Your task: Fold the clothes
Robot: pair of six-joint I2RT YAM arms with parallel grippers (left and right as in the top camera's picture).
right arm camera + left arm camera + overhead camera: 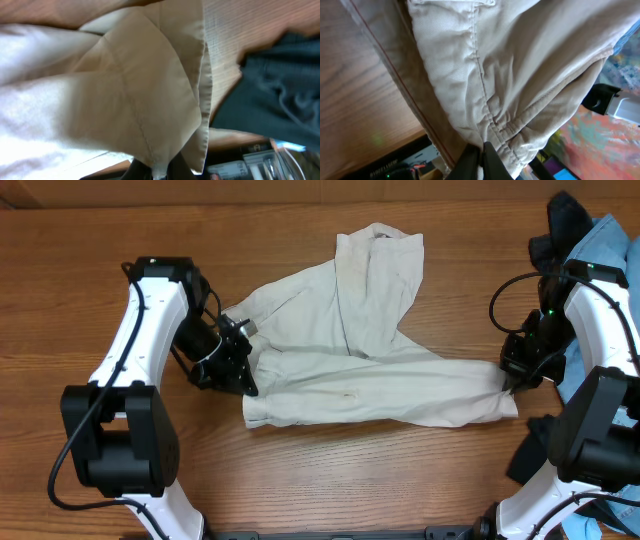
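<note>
The leg hem is next to the black cloth. I should let go of it with my right gripper while my left gripper pulls the trousers clear by their opposite end.
The clothes, a cream pair of trousers, lie spread across the middle of the wooden table, one leg running right and the other bent up toward the far edge. My left gripper is shut on the trousers' left end, where the fabric bunches between the black fingers. At the right end, my right gripper is shut on the leg hem, the cloth pinched between its fingers.
A light blue denim garment and a black garment are piled at the right edge behind my right arm. More black cloth lies on the table next to the hem. The wooden tabletop extends around the trousers.
</note>
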